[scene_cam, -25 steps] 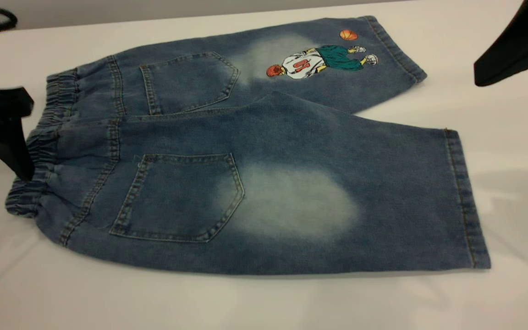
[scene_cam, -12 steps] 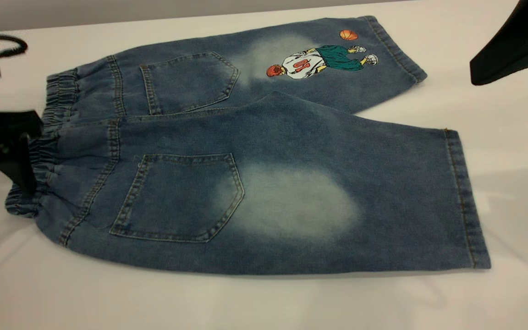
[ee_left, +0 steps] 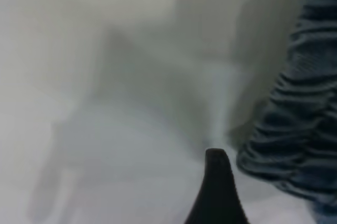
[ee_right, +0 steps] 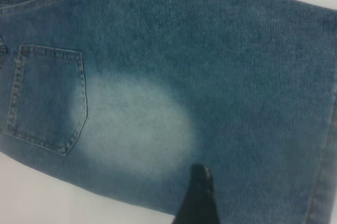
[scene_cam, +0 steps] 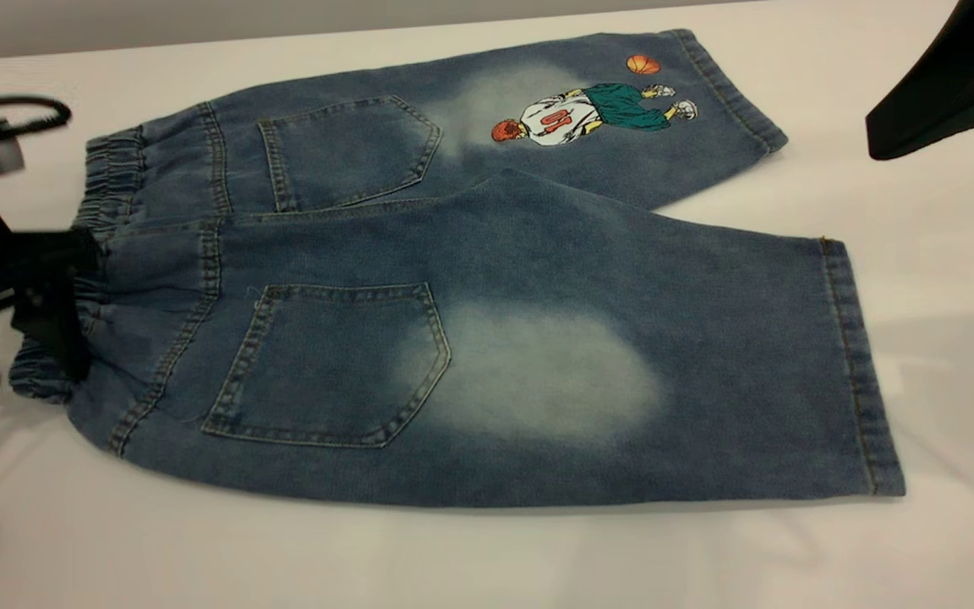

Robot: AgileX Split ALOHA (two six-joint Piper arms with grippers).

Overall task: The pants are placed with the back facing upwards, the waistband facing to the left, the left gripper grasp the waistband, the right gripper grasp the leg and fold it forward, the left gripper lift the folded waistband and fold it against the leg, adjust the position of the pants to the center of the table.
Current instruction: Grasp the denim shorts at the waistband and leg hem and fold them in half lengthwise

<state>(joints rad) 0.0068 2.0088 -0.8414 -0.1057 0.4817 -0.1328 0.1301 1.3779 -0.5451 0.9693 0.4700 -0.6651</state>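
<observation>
The center seam (scene_cam: 352, 209) holds both legs together, so the leg with the basketball-player print (scene_cam: 585, 117) will slide along and stay flat when I lift the near leg.
The blue denim pants (scene_cam: 470, 254) lie flat on the white table (scene_cam: 487, 558), back up, with the gathered waistband (scene_cam: 106, 194) to the left. The leg (scene_cam: 622, 372) with the faded patch lies nearest the front edge; the other leg behind it carries the basketball-player print (scene_cam: 588, 114). My left gripper (scene_cam: 26, 376) is open at the waistband's near end, one finger (scene_cam: 60, 321) over the ruffles and the other off the cloth. In the left wrist view one finger (ee_left: 216, 187) shows beside the waistband (ee_left: 300, 129). My right gripper (scene_cam: 935, 161) hovers open, high at the right; its finger (ee_right: 197, 197) shows above the leg (ee_right: 237, 77).
Two back patch pockets (scene_cam: 335, 364) face up. Bare tabletop surrounds the pants, widest along the front and at the right past the leg hem (scene_cam: 859, 364). A black cable loop (scene_cam: 13, 110) of the left arm hangs at the far left.
My left gripper has slid right and slightly down, so that its finger now overlaps the waistband's near end. The right gripper has barely shifted. The pants have not moved.
</observation>
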